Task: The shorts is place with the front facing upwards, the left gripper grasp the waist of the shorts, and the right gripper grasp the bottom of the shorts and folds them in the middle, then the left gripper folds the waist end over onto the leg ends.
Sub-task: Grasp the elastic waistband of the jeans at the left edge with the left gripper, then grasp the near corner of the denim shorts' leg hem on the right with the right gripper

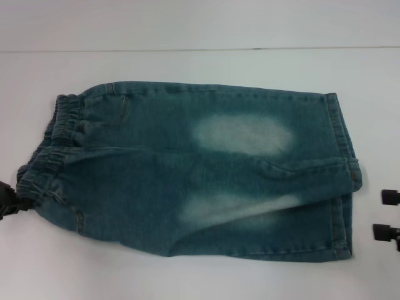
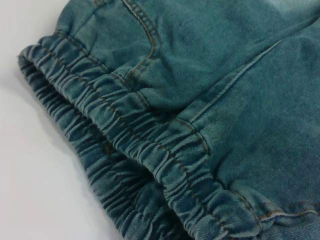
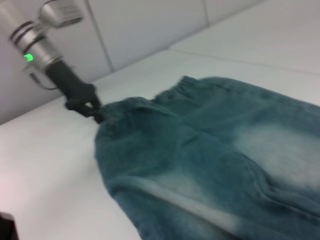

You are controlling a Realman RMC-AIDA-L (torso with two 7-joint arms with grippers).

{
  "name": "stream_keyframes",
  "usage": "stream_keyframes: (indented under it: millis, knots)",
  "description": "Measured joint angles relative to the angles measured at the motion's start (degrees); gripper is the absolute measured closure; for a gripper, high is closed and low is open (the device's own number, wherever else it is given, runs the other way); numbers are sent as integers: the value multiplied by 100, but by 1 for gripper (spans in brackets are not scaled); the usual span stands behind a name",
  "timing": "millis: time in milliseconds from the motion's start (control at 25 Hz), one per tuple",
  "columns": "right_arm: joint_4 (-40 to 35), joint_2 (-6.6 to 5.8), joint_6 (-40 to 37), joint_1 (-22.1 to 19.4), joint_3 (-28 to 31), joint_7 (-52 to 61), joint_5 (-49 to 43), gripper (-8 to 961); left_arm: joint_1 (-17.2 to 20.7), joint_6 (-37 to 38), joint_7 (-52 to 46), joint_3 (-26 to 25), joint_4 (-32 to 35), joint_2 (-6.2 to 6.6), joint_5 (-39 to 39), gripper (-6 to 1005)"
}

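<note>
The near hem corner [image 1: 344, 252] is away from my open right gripper, which is out past the shorts' hems, so that gripper should come in and pinch the hem corner before both grippers fold.
The blue-green denim shorts [image 1: 187, 175] lie flat on the white table, spread out with the legs side by side, with pale faded patches showing. The ruffled waist of the shorts [image 1: 50, 147] points left and the bottom of the shorts [image 1: 344, 181] points right. My left gripper [image 1: 17, 201] sits at the near corner of the waist, shut on the gathered band. The right wrist view shows the same hold: the left gripper [image 3: 95, 111] pinches the waist corner. The waist [image 2: 150, 150] fills the left wrist view. My right gripper [image 1: 387, 214] is open just right of the leg hems, apart from the cloth.
The white table [image 1: 200, 275] runs all around the shorts. Its far edge meets a pale wall [image 1: 200, 25] behind. No other objects are in view.
</note>
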Motion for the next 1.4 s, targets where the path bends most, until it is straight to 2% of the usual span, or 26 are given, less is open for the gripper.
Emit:
stream_keyframes:
  millis: [160, 240, 320, 360, 560, 880, 1000, 1400]
  knots:
    - [-550, -15, -97, -19, 1, 931, -176, 132, -4, -28, 4, 12, -29, -6, 25, 896]
    - [-772, -30, -166, 8, 1, 1362, -346, 86, -7, -29, -5, 51, -34, -11, 36, 902]
    - [-941, -81, -218, 46, -10, 1795, -528, 39, -8, -29, -14, 76, -36, -13, 38, 908]
    - [-980, -157, -240, 94, -65, 2156, -644, 16, -8, -29, -15, 85, -37, -14, 38, 911]
    - [-952, -229, -257, 227, -240, 2682, -966, 20, 11, -82, -15, 96, -41, -41, 38, 917]
    - [-484, -195, -210, 614, -504, 3137, -1459, 25, 44, -111, 6, 139, -46, -99, 37, 918]
    - [-33, -219, 65, 811, -548, 3195, -1722, 26, 55, -118, 3, 142, -49, -110, 36, 918]
    - [843, -234, 439, 1137, -572, 2953, -2020, 32, 74, -169, -6, 156, -53, -144, 44, 918]
